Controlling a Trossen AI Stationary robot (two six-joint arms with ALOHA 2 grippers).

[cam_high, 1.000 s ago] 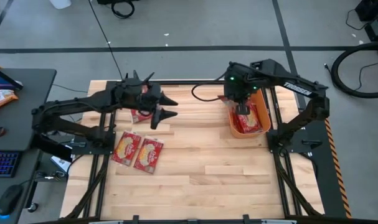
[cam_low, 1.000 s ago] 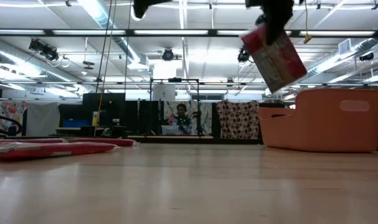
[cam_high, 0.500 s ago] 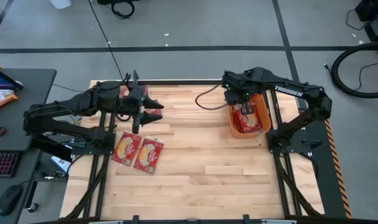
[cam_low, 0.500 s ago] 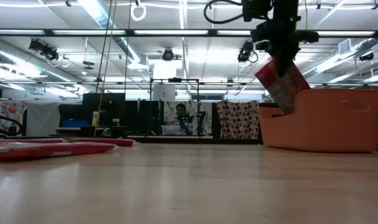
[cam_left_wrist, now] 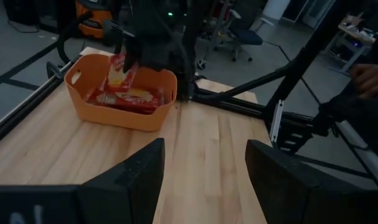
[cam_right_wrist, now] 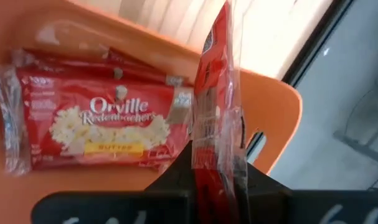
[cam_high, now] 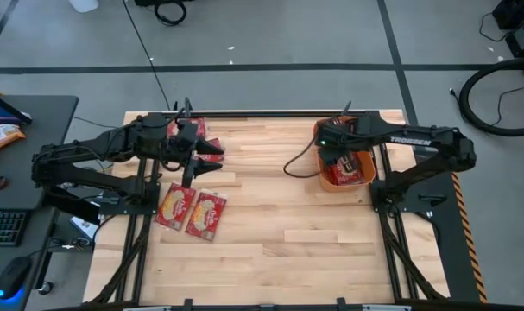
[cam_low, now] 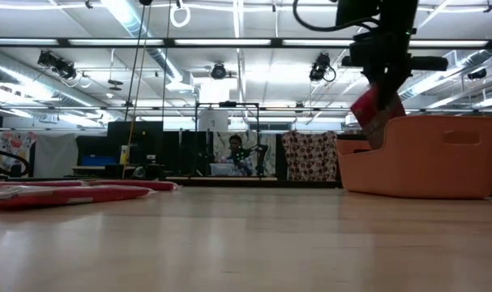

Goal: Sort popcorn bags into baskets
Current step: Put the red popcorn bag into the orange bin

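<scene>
The popcorn bag under my left arm is far from the orange basket, so my right gripper, once empty, should take it from my left gripper in the middle of the table (cam_high: 250, 182).
My right gripper (cam_high: 335, 154) is over the orange basket (cam_high: 348, 186) at the table's far right, shut on a red popcorn bag (cam_right_wrist: 217, 93). That bag shows above the basket wall (cam_low: 424, 158) in the low view. More popcorn bags (cam_right_wrist: 101, 124) lie flat on the basket's floor. Two popcorn bags (cam_high: 192, 210) lie flat side by side on the table at the left, and another bag (cam_high: 197, 130) lies near the far edge under the left arm. My left gripper (cam_high: 211, 157) hovers open above the table's left part, holding nothing. My right gripper pinches the bag's upper end (cam_right_wrist: 215, 168) between its two fingers (cam_right_wrist: 176, 168). The fingers come from above, slanting down. The bag hangs below them edge-on and tilted, its lower part inside the basket behind the wall (cam_low: 377, 109). Whether it touches the bags beneath cannot be seen.
Bare wooden table (cam_high: 287, 242) spreads across the middle and near side. A desk stands left of the table with a keyboard (cam_high: 3, 226) and an orange snack bag (cam_high: 1, 134). Black frame rails (cam_left_wrist: 282, 112) border the table. A person's hand (cam_left_wrist: 369, 78) shows beyond the table.
My right gripper has come down over the basket with the bag and rolled its wrist. The bag, earlier hanging clear above the basket, now dips behind its wall. My left gripper has drawn back toward the table's left edge, still open.
</scene>
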